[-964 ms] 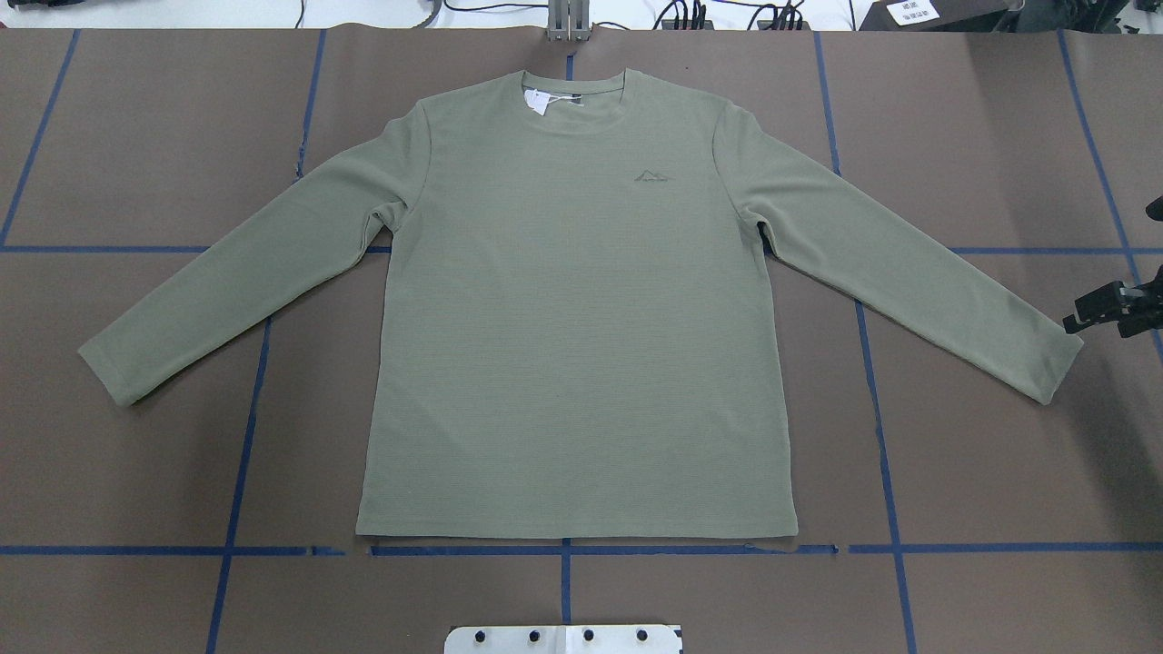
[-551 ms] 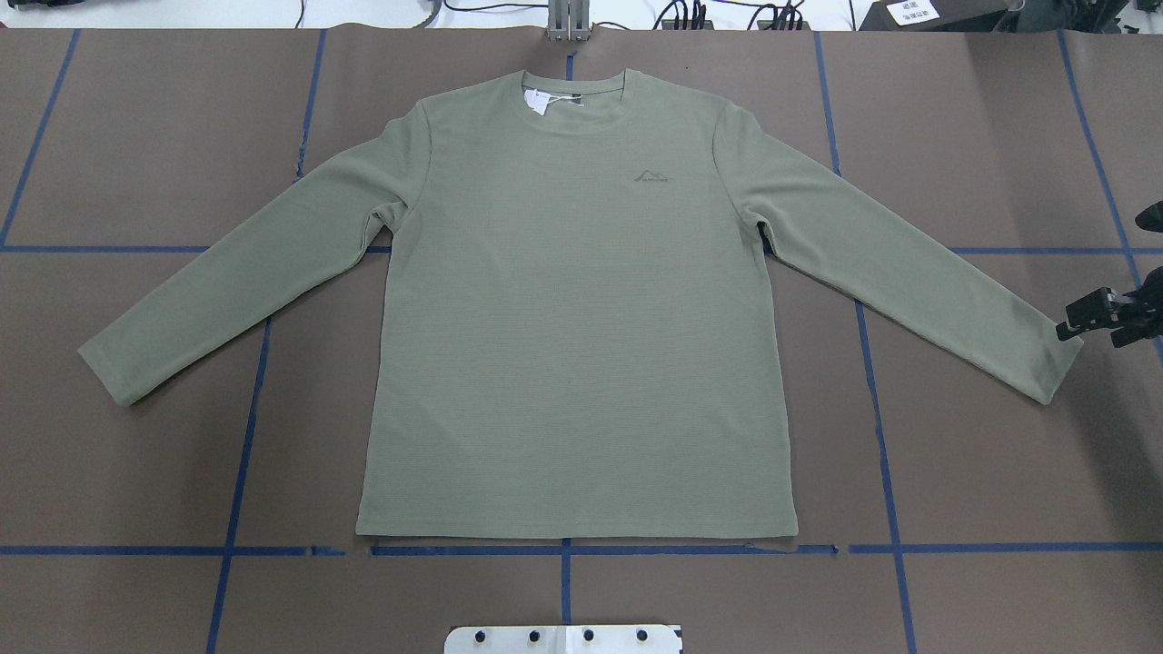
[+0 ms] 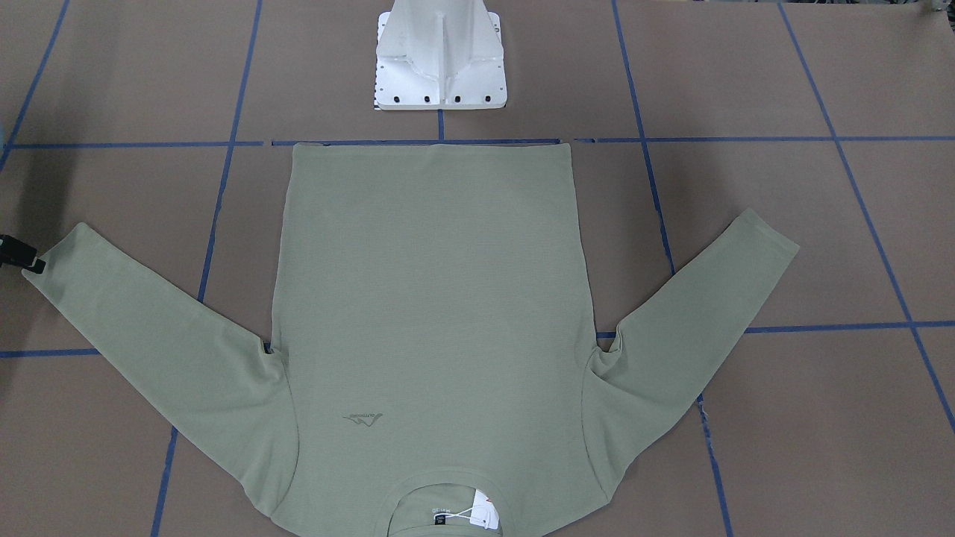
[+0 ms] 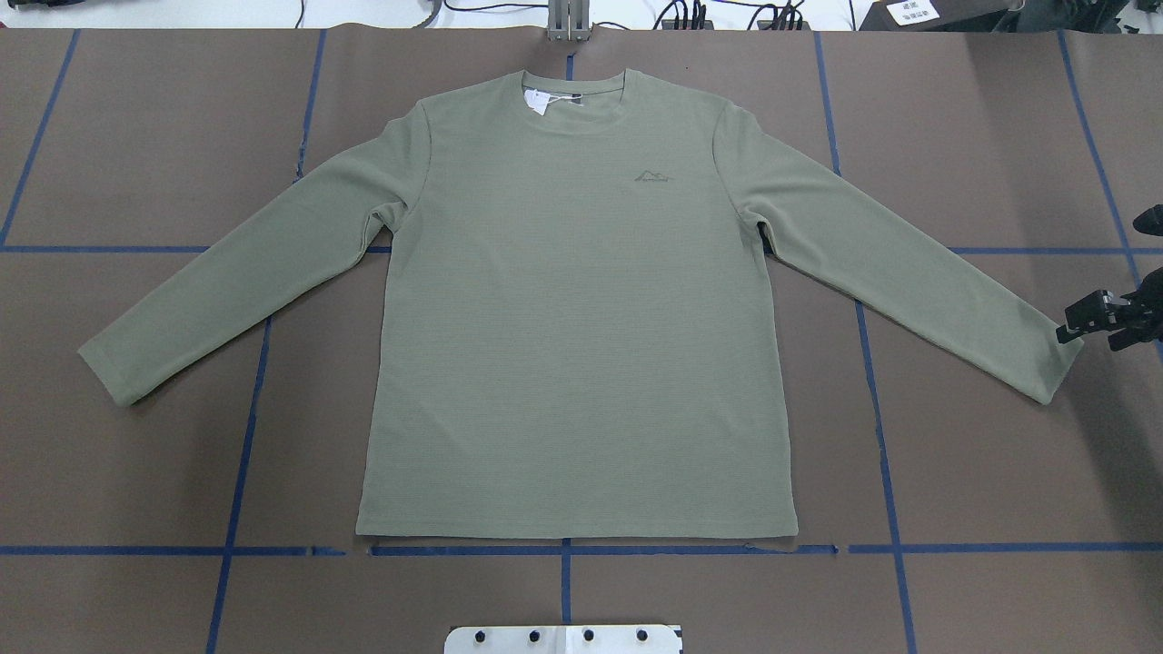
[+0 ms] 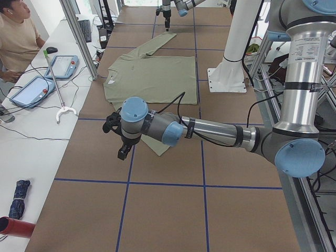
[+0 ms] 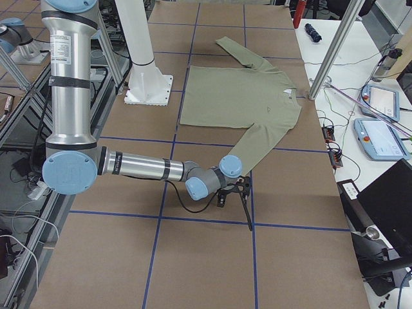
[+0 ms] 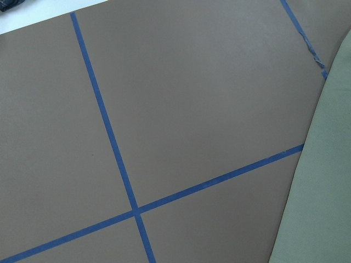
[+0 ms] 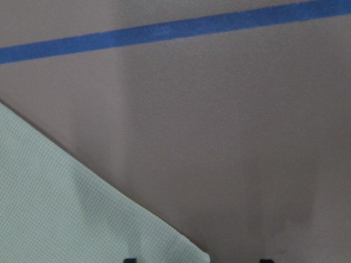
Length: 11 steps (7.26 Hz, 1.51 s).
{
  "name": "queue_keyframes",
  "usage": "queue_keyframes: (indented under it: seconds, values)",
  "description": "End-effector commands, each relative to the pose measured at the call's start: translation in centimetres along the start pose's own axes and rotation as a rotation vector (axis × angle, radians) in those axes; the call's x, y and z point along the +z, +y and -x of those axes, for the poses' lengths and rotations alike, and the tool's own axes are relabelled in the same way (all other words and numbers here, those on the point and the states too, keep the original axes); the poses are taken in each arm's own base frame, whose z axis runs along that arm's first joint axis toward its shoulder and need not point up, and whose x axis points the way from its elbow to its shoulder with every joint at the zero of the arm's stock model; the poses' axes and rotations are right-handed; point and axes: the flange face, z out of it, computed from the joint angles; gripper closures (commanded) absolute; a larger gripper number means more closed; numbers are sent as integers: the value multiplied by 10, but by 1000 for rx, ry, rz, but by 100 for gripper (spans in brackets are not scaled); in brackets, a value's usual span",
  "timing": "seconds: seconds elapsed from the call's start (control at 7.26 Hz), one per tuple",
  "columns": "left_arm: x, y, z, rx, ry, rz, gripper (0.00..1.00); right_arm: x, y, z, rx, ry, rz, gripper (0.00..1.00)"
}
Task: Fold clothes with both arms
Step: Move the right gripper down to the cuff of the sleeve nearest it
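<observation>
I expect the cuff (image 3: 57, 251) to get to the opposite armpit when I fold the sleeve across, because the sleeve is about as long as the chest (image 3: 439, 367) is wide.
The sage-green long-sleeved shirt (image 4: 577, 318) lies flat and face up on the brown table, sleeves spread, collar on the far side; it also shows in the front view (image 3: 425, 313). My right gripper (image 4: 1078, 322) is low at the right sleeve's cuff (image 4: 1045, 363), and at the front view's left edge (image 3: 28, 261). In the right wrist view its two dark fingertips (image 8: 129, 259) stand apart, with the cuff corner (image 8: 82, 208) reaching between them. My left gripper (image 5: 122, 153) hangs over the table near the left cuff; I cannot tell if it is open.
The white pedestal base (image 3: 440, 67) stands at the table's near edge behind the shirt's hem. Blue tape lines (image 4: 872, 400) cross the table. An operator (image 5: 18, 37) sits at a side table with tablets (image 5: 63, 65) beyond the collar side.
My right gripper has moved a little left and down onto the edge of the right cuff, then held still. The shirt has not moved.
</observation>
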Motion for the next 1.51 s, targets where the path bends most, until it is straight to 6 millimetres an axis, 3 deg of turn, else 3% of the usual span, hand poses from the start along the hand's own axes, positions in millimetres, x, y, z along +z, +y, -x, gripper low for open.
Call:
queue_keyframes:
  seconds: [0.0,0.41,0.55,0.69,0.83,0.96,1.1,1.38]
  values:
    - [2,1,2,0,0,4,0,1,-5,9,-11,-4,-1,21]
    - [3,2,3,-3,2,5,0,4,-10,10,-10,-3,2,23]
    - [3,2,3,-3,2,5,0,3,-10,12,-12,-4,0,32]
    - [3,2,3,-3,3,5,0,3,-12,13,-11,-4,0,58]
    - [4,2,3,-4,5,6,0,6,-11,10,-9,-1,5,72]
    - [3,2,3,-3,8,5,0,8,-10,6,-2,2,9,79]
    - [4,2,3,-4,8,6,0,9,-10,5,4,3,11,99]
    - [3,2,3,-3,8,5,0,4,-10,14,9,-23,15,100]
